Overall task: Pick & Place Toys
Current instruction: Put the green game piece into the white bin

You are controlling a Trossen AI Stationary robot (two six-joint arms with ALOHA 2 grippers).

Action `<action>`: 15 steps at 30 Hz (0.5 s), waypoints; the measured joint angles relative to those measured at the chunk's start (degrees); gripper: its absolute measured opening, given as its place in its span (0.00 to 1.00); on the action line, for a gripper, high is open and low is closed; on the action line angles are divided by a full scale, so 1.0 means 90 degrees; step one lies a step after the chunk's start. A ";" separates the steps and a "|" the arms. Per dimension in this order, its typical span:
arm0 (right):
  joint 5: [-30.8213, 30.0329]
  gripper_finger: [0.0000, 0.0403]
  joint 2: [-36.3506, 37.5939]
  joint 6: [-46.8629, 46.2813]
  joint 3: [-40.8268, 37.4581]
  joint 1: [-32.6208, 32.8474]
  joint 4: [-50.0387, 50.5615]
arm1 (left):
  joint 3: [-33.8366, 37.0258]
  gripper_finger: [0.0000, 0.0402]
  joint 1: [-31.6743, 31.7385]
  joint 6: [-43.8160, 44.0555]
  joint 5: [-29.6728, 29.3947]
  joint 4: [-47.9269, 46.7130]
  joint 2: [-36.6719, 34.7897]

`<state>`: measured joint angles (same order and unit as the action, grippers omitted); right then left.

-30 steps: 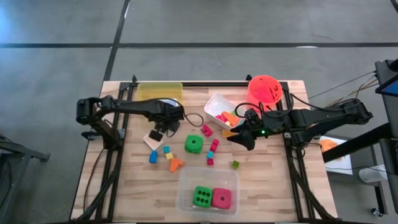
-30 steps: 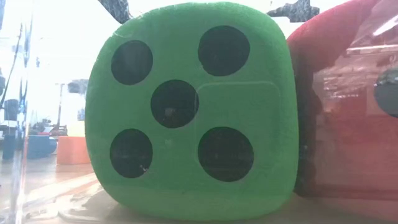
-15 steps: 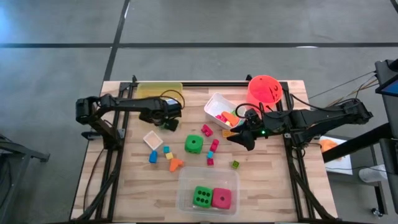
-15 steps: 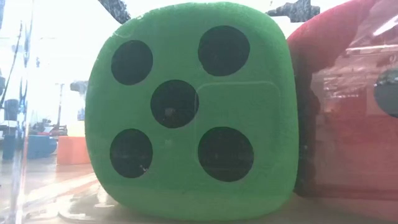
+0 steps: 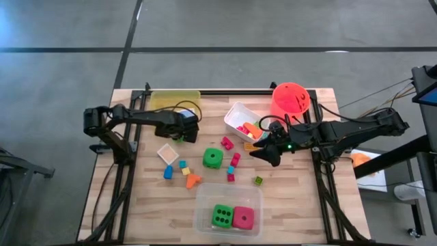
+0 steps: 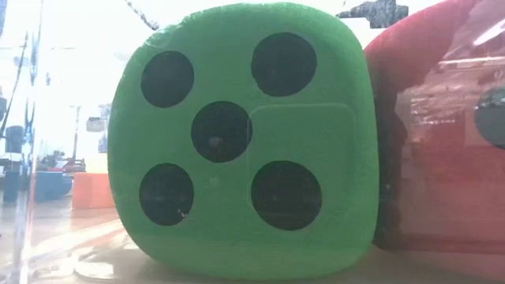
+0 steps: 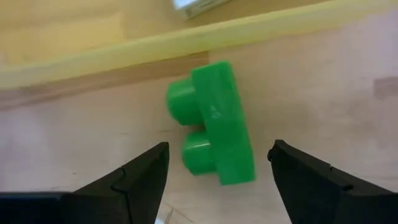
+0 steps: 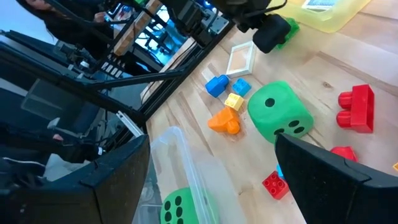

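I should pick up the green block (image 7: 225,124) beside the yellow tub with my left gripper and pass it to my right gripper (image 5: 268,152), because the block is far from the white tub.
My left gripper (image 5: 183,134) (image 7: 219,145) points down, open, over a green two-stud block (image 7: 211,130) that lies on its side on the table beside the yellow tub (image 5: 175,100). Its fingers stand on either side of the block without touching it. My right gripper (image 5: 268,154) (image 8: 211,140) hangs open above the table near the white tub (image 5: 235,111), with nothing between its fingers. Loose on the table are a green die (image 5: 213,158), a beige tile (image 5: 167,153), and blue (image 5: 168,172), yellow (image 5: 185,171), orange (image 5: 193,180) and pink blocks (image 5: 234,164).
A clear tub (image 5: 229,188) near the front edge holds a green die (image 6: 237,142) and a pink die (image 5: 243,217). The white tub holds several blocks. An orange bucket (image 5: 290,98) stands at the back right. A small green block (image 5: 258,180) lies right of centre.
My left gripper has moved from over the beige tile toward the table's far edge, rolled about its own axis and sunk over the green block by the yellow tub. The tile lies flat where it was.
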<state>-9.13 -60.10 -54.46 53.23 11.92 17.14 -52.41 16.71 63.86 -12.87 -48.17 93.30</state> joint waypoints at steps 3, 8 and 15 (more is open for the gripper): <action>-0.0004 0.84 0.0000 0.0008 0.0000 0.0013 0.0000 | 0.0247 0.68 0.0028 0.0250 -0.0051 0.0349 0.0000; -0.0004 0.84 0.0000 0.0022 0.0000 0.0023 -0.0002 | 0.0623 0.68 0.0043 0.0109 -0.0077 0.1273 0.0000; -0.0003 0.84 0.0000 0.0000 0.0000 0.0025 -0.0002 | 0.0903 0.62 0.0043 -0.0067 -0.0101 0.1532 -0.0022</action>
<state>-9.16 -60.10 -54.46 53.23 12.14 17.12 -44.29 17.10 63.25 -13.78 -34.39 93.10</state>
